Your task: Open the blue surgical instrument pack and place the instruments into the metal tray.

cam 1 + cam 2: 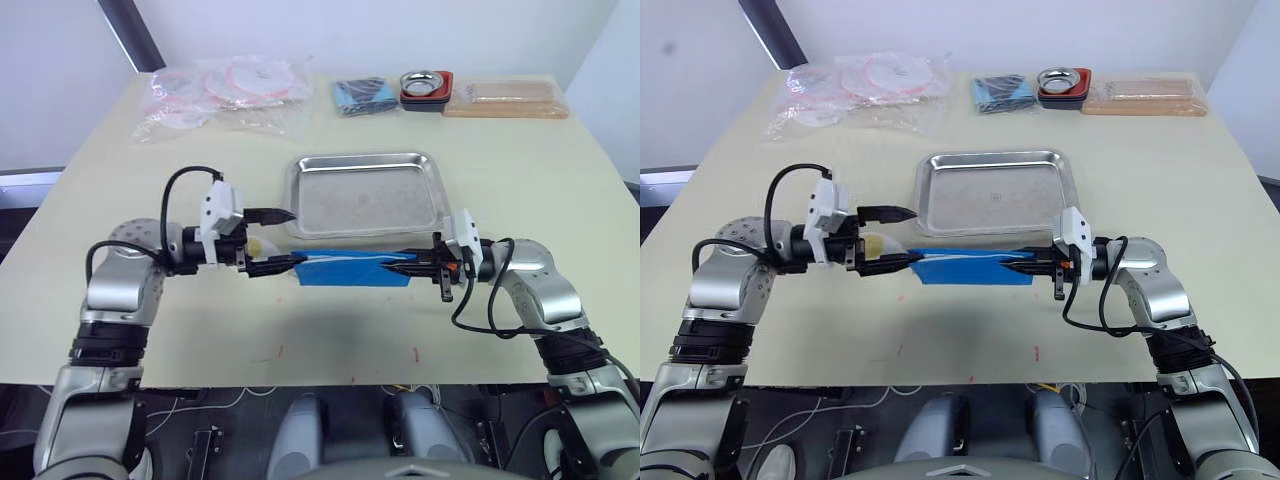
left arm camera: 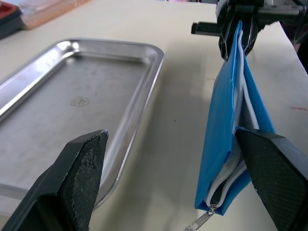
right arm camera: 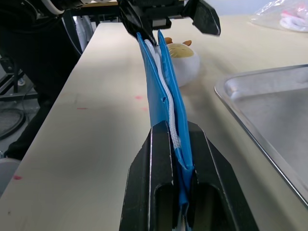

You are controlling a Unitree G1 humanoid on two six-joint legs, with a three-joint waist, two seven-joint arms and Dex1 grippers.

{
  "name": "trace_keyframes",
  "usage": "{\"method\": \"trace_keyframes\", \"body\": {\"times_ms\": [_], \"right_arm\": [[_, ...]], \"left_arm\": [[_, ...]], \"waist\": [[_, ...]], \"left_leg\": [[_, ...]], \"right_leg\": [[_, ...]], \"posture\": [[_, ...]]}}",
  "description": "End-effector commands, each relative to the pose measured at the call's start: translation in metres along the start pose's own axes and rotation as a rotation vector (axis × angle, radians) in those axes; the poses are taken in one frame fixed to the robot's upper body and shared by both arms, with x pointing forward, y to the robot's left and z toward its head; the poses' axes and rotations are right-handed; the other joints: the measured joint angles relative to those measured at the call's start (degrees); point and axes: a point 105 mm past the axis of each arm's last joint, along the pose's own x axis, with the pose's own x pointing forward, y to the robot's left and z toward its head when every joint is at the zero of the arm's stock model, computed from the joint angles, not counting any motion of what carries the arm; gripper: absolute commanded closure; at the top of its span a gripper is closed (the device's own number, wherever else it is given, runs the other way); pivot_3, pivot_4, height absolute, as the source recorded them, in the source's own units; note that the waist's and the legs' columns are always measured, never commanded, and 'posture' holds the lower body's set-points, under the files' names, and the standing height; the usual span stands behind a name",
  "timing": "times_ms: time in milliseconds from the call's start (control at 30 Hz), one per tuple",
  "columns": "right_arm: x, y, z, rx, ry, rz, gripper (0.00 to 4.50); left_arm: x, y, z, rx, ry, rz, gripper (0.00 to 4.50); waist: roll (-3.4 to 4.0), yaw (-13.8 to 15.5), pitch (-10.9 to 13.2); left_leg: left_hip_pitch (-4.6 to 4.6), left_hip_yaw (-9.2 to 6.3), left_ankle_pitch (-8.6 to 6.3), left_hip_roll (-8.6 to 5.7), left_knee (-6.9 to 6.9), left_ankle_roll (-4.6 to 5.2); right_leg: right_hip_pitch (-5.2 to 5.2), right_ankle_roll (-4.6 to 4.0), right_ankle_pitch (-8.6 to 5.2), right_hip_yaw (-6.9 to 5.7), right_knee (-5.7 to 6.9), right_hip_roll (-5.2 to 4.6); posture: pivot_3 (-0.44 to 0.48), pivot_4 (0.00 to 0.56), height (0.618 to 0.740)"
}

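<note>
My gripper will spread the blue pack [image 1: 353, 270], and the pack will then open flat like a book, because the white zipper edges [image 2: 239, 108] are apart down to the zipper's pull.
The blue zip pouch [image 1: 350, 268] stands on edge just in front of the metal tray [image 1: 365, 195], its white zipper edge up. My right gripper [image 1: 397, 263] is shut on the pouch's right end, the blue fabric pinched between both fingers [image 3: 161, 159]. My left gripper [image 1: 290, 238] is open at the pouch's left end. One of its fingers [image 2: 274, 173] lies against the pouch [image 2: 226, 110] and the other hangs over the tray's rim [image 2: 139, 110]. A zipper pull [image 2: 201, 222] dangles at that end. Any contents are hidden. The tray holds nothing.
A small white-and-yellow soft object [image 3: 183, 60] sits on the table by the left gripper. Along the far edge lie clear plastic bags [image 1: 225, 90], a dark blue folded bundle [image 1: 362, 95], a small metal bowl on a red base [image 1: 427, 88] and a tan box [image 1: 505, 98].
</note>
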Motion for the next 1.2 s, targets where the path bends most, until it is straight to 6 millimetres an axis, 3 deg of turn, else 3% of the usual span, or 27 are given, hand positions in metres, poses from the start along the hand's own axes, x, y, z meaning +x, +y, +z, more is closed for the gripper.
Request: {"method": "trace_keyframes", "body": {"times_ms": [33, 233, 400, 533, 1200], "right_arm": [[0.001, -0.001, 0.02, -0.064, -0.044, 0.012, 4.5], [0.002, 0.001, 0.021, -0.062, -0.046, 0.015, 4.5], [0.001, 0.002, 0.019, -0.057, -0.043, 0.014, 4.5], [0.0, 0.003, 0.018, -0.051, -0.039, 0.016, 4.5], [-0.007, 0.002, 0.004, 0.001, 0.048, 0.02, 4.5]], "left_arm": [[0.002, -0.001, 0.004, 0.031, 0.008, -0.01, 0.02], [0.006, -0.003, 0.005, 0.004, -0.022, -0.022, 0.02], [0.009, -0.01, 0.009, -0.06, -0.07, -0.05, 2.28], [0.007, -0.014, 0.007, -0.086, -0.073, -0.063, 4.36], [0.011, -0.021, -0.017, -0.166, -0.034, -0.065, 4.44]], "waist": [[0.0, -0.05, 0.0], [0.0, 0.0, 0.0], [0.0, -0.04, 0.0], [0.0, -0.06, 0.0], [0.0, 0.0, 0.0]], "left_leg": [[0.0, 0.0, 0.0, 0.0, 0.0, 0.0], [0.0, 0.0, 0.0, 0.0, 0.0, 0.0], [0.0, 0.0, 0.0, 0.0, 0.0, 0.0], [0.01, -0.02, 0.0, 0.0, 0.0, 0.0], [0.0, -0.01, 0.0, 0.0, 0.0, 0.0]], "right_leg": [[0.0, 0.0, 0.0, 0.0, 0.0, 0.0], [0.0, 0.0, 0.0, 0.0, 0.0, 0.0], [0.0, 0.0, 0.0, 0.0, 0.0, 0.0], [0.0, 0.0, 0.0, 0.0, 0.0, 0.0], [0.01, 0.0, 0.0, 0.0, -0.01, 0.0]], "posture": [[0.0, 0.15, 0.74], [0.0, 0.15, 0.74], [0.0, 0.15, 0.74], [0.0, 0.15, 0.74], [0.0, 0.15, 0.74]]}}
